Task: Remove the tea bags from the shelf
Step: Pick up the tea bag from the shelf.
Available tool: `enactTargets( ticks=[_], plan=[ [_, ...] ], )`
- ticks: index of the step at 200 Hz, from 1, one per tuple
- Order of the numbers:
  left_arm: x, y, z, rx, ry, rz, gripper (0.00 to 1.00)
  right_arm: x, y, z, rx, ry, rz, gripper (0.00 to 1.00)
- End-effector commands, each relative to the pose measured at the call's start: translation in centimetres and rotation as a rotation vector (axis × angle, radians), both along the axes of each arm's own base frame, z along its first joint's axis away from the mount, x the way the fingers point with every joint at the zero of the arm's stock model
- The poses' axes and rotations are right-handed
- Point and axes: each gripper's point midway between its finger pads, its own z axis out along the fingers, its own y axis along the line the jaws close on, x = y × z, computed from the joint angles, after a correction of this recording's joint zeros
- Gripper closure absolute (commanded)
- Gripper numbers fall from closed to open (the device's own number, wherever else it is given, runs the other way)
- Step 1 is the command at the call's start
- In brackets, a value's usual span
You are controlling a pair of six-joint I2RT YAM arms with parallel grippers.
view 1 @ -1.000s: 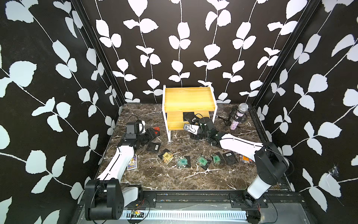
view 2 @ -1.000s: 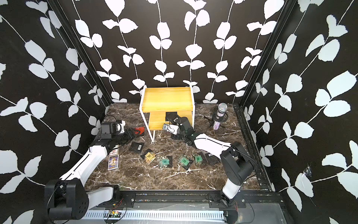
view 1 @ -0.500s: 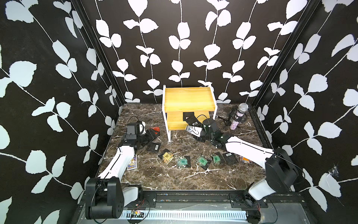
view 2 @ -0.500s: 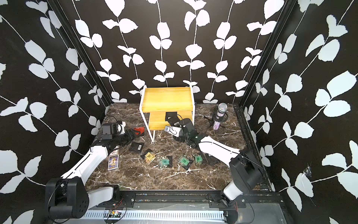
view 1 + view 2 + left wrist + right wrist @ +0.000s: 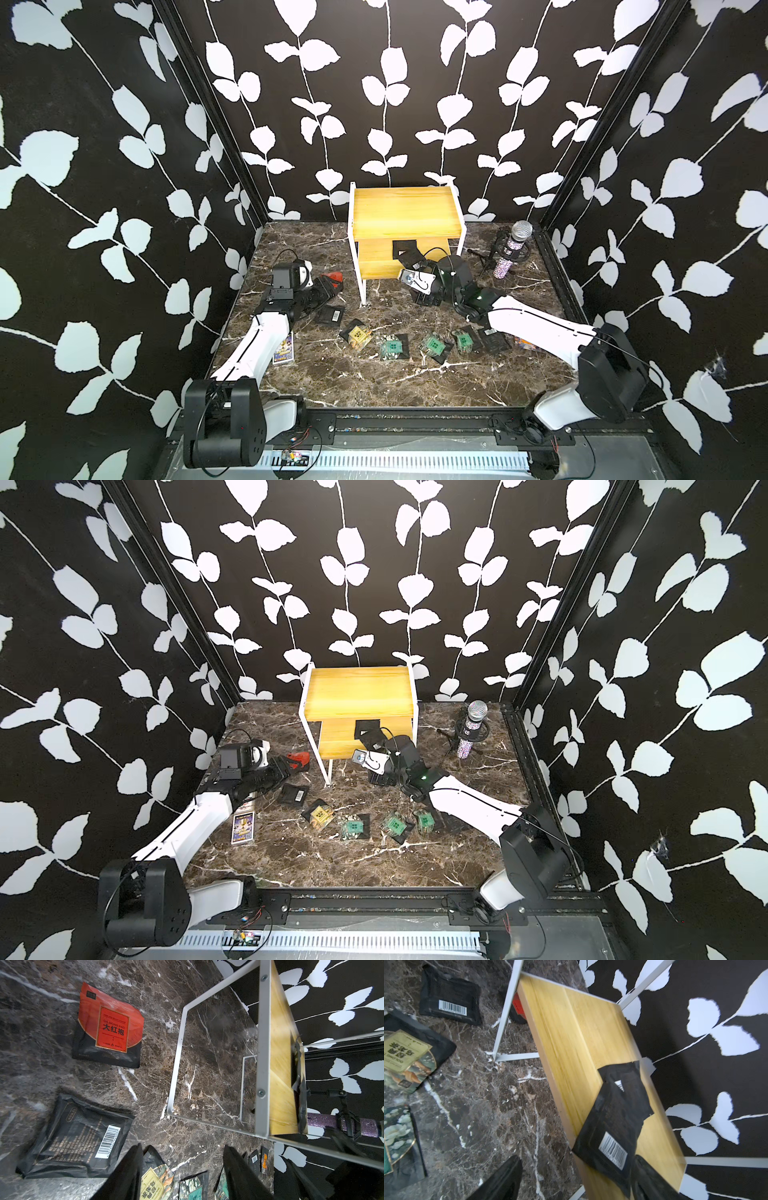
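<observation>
Next, my right gripper grips the nearer tea bag by closing both fingers on its overhanging edge [image 5: 598, 1168] before pulling it off, because the nearer tea bag's corner [image 5: 624, 1188] is resting against just one finger.
The shelf [image 5: 405, 216], yellow boards on a white frame, stands at the back. Two black tea bags [image 5: 404, 248] overlap on its lower board [image 5: 581, 1032]. The nearer one [image 5: 610, 1136] shows a barcode and overhangs the front edge. My right gripper [image 5: 574, 1178] is open at that edge, with one finger [image 5: 648, 1180] against the overhanging corner. Several tea bags lie on the marble: a red one [image 5: 110, 1028], a black one [image 5: 79, 1134], a yellow one [image 5: 356, 333] and green ones [image 5: 392, 347]. My left gripper [image 5: 182, 1167] hangs open over the floor beside the red bag, holding nothing.
A glittery microphone on a black stand [image 5: 513, 253] is at the back right. A blue printed card [image 5: 284, 353] lies by the left arm. The shelf's white legs [image 5: 176, 1059] stand just beyond the left gripper. Patterned walls close three sides.
The right arm's elbow has swung out to the right while its gripper stayed at the lower board's front. The left arm has hardly moved.
</observation>
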Motion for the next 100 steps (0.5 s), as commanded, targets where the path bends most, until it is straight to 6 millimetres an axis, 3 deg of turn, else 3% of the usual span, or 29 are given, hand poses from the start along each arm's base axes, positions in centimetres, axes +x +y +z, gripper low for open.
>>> enactTargets(
  ticks=[1,39,55,59,100],
  plan=[
    [-0.3,-0.1,0.0,0.0,-0.006,-0.008,0.44,0.5,0.6,0.8,0.005,-0.049,0.006,0.13],
    [-0.3,-0.2,-0.1,-0.001,-0.003,-0.008,0.44,2.1,1.4,0.5,-0.013,-0.071,-0.009,0.12],
    [-0.4,-0.2,-0.2,-0.002,0.0,-0.008,0.44,2.5,1.8,1.5,0.003,-0.091,-0.009,0.12],
    [-0.4,-0.2,-0.3,-0.001,0.001,-0.009,0.44,2.8,2.0,0.4,-0.014,-0.076,-0.009,0.11],
    [-0.5,-0.2,-0.4,0.002,0.003,-0.012,0.44,3.9,2.4,-0.3,-0.032,-0.068,-0.029,0.18]
  ],
)
